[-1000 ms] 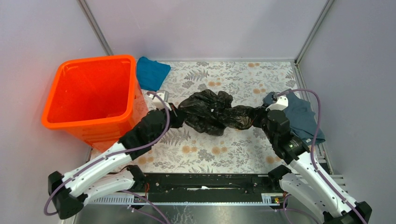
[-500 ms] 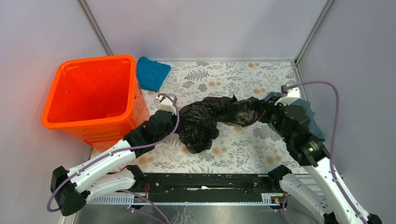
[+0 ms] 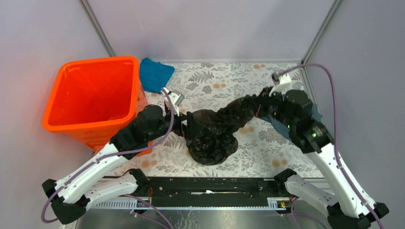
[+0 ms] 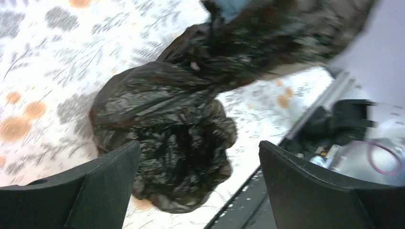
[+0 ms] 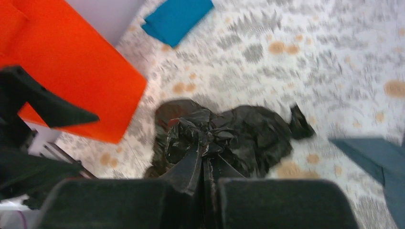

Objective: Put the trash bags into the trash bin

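My right gripper is holding the trash bag's twisted end (image 3: 252, 103) far from the trash bin. It should bring down the bag (image 3: 224, 120) so that my left gripper can take it.
The black, creased trash bag (image 3: 212, 136) lies bunched on the flowered table, and one twisted end rises to the right. My right gripper (image 3: 260, 107) is shut on that end, with film pinched between its fingers (image 5: 267, 202) above the bag (image 5: 229, 131). My left gripper (image 3: 184, 125) stands open just left of the heap. In the left wrist view the bag (image 4: 162, 119) sits beyond the wide-apart fingers (image 4: 95, 188), which hold nothing. The orange trash bin (image 3: 90, 60) stands upright at the left, behind my left arm. Its wall (image 5: 81, 81) also shows in the right wrist view.
A small teal cloth (image 3: 155, 74) lies at the back beside the bin. A grey-blue cloth (image 3: 314, 112) lies under my right arm near the right wall. The black rail (image 3: 210, 183) runs along the table's near edge. Walls close in the left, back and right.
My left gripper has opened and let go of the bag. My right gripper has lifted its end up and toward the back, and the bulk of the bag has sagged toward the near edge.
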Available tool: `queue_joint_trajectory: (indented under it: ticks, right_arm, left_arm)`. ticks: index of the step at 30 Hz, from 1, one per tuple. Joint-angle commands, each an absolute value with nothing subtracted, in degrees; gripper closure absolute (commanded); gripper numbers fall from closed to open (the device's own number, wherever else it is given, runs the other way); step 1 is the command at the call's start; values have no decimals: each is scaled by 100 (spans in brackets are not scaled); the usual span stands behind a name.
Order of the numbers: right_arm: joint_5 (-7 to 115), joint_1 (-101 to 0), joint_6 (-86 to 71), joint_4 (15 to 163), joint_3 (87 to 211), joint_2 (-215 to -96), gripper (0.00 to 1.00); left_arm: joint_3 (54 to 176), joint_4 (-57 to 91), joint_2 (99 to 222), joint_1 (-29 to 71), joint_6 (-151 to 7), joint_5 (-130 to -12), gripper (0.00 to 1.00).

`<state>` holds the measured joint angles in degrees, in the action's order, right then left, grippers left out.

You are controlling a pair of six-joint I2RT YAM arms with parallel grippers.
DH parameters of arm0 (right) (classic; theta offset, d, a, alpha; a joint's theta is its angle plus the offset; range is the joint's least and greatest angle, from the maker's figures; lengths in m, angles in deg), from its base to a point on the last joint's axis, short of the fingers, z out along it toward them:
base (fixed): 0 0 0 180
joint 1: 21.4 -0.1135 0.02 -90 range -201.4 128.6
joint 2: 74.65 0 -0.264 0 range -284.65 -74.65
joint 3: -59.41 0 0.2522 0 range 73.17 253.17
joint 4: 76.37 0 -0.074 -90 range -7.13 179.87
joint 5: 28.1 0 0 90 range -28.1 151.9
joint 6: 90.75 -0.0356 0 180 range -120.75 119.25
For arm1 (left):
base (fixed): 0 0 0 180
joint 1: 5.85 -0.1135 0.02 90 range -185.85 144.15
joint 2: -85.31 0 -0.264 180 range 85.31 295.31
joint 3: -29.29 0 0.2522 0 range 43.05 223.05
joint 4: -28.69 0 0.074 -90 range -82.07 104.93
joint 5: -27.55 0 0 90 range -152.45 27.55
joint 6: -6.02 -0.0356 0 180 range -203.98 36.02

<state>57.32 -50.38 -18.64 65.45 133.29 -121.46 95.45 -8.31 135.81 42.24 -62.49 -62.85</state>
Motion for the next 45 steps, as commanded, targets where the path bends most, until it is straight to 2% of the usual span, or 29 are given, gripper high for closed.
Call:
queue_joint_trajectory:
  ticks: [1,8,11,15,21,24,26,29,33,38,41,45]
  right_arm:
    - [5239,-5028,-1980,7624,14777,-13019,100]
    - [3929,-5035,-2831,7849,18509,-15139,100]
    - [3805,-5036,-3026,8230,18850,-15190,100]
    - [3547,-5032,-3197,9036,17549,-14646,100]
    - [2926,-5036,-3582,8765,13349,-13892,100]
    - [3071,-5036,-3734,8533,11910,-13244,100]
    - [3558,-5043,-3297,7884,11998,-12795,100]
    - [4285,-5039,-2478,6845,12975,-12585,100]
    - [4217,-5037,-1917,6302,13676,-12899,100]
    - [3496,-5036,-2411,6853,12275,-12815,100]
    - [3398,-5038,-2849,7326,11411,-12389,100]
    - [3512,-5038,-3127,7363,10862,-11851,100]
  left_arm:
    - [10263,-854,13215,4221,-6415,-7355,1]
    - [11139,-1428,13095,4219,-6594,-6694,1]
    - [11331,-1593,12957,4221,-6722,-6561,1]
    - [11373,-1672,12802,4222,-6841,-6267,1]
    - [11019,-1736,12621,4217,-6726,-5486,1]
    - [10826,-1721,12631,4221,-6566,-5235,1]
    - [10803,-1669,12787,4218,-6416,-5091,1]
    - [10994,-1506,13262,4221,-6272,-5256,1]
    - [11163,-1150,13897,4216,-6045,-5570,1]
    - [11343,-890,14926,4222,-5665,-5818,1]
    - [11674,-1101,15618,4200,-5407,-5564,1]
    - [11925,-1068,16258,4150,-5289,-5156,1]
